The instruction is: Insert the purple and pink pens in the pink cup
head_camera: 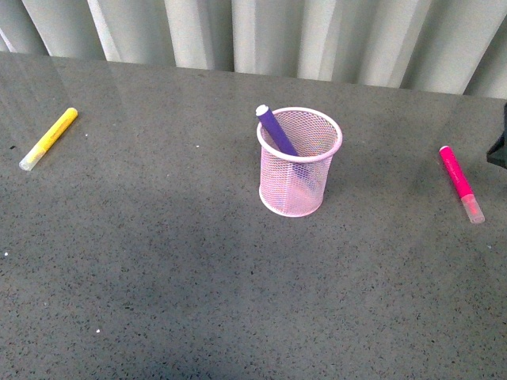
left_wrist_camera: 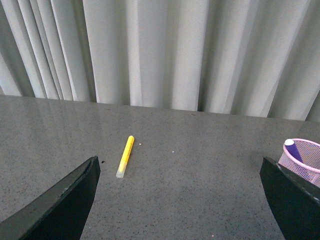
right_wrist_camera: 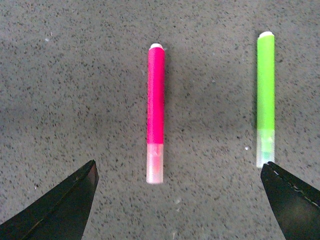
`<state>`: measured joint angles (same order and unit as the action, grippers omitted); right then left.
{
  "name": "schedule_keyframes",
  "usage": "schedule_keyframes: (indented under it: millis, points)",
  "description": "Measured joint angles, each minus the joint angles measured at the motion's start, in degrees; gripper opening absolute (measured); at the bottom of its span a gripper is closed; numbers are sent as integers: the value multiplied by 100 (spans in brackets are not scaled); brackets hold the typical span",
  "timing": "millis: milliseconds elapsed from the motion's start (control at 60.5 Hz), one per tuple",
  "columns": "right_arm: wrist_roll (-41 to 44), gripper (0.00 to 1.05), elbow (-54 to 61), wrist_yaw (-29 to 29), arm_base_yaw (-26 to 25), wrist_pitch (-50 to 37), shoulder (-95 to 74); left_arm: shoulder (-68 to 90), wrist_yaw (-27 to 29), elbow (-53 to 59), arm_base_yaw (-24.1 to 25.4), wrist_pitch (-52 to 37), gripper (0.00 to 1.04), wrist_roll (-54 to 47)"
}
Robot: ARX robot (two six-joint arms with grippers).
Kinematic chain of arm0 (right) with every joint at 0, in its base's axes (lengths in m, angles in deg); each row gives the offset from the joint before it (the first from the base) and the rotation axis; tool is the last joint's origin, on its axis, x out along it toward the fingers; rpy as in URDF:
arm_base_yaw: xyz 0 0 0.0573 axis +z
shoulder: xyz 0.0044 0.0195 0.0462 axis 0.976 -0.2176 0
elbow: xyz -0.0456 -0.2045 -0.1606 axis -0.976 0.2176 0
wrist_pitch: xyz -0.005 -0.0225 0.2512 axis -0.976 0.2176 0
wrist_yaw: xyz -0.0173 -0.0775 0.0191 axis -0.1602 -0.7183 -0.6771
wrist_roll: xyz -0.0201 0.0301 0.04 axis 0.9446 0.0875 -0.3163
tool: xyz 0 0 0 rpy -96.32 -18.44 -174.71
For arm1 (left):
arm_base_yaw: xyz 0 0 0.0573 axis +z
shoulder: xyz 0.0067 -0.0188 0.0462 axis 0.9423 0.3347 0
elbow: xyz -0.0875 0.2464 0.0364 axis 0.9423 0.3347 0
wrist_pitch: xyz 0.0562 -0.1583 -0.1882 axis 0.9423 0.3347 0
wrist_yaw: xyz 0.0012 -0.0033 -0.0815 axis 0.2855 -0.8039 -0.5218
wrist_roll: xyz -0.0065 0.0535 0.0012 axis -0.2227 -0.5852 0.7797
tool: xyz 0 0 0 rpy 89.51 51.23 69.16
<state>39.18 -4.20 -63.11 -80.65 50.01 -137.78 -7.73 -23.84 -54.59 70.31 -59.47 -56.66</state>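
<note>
The purple pen (left_wrist_camera: 293,150) leans against the pink cup's wide rim, so I expect the pink pen (right_wrist_camera: 155,114) to sit at a slant with its end sticking out when the robot puts it in.
The pink cup (head_camera: 300,162) stands upright mid-table, a pale pink mesh cylinder. The purple pen (head_camera: 276,131) leans inside it, its end poking above the rim; both also show in the left wrist view, the cup (left_wrist_camera: 306,159) and the purple pen (left_wrist_camera: 291,148) at the edge. The pink pen (head_camera: 460,183) lies flat on the table at the far right, pale cap toward me. My right gripper (right_wrist_camera: 180,200) hangs open above the pink pen (right_wrist_camera: 155,110), its jaws wide apart with nothing between them. My left gripper (left_wrist_camera: 182,200) is open and empty over bare table.
A yellow marker (head_camera: 49,138) lies at the far left of the table, also the yellow marker (left_wrist_camera: 125,156) in the left wrist view. A green marker (right_wrist_camera: 265,95) lies parallel to the pink pen. Pale curtains (head_camera: 261,32) close off the back of the grey table (head_camera: 158,277).
</note>
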Motion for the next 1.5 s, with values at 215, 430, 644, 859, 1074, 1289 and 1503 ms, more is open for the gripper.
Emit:
schedule_keyframes:
  millis: [215, 430, 644, 859, 1074, 1289, 1503]
  points:
    - [-85, 98, -850, -101, 164, 103, -767, 0, 0, 0, 0, 0, 98, 0]
    - [-173, 98, -1526, -264, 225, 177, -1628, 0, 0, 0, 0, 0, 98, 0]
    - [-214, 98, -1781, -291, 221, 177, -1956, 0, 0, 0, 0, 0, 98, 0]
    - [-295, 98, -2024, -280, 181, 205, -2260, 0, 0, 0, 0, 0, 98, 0]
    - [-330, 98, -2144, -341, 149, 195, -2546, 0, 0, 0, 0, 0, 98, 0]
    - [-343, 98, -2256, -306, 170, 190, -2699, 0, 0, 0, 0, 0, 98, 0]
    - [-411, 90, -2437, -234, 251, 369, -2798, 0, 0, 0, 0, 0, 98, 0]
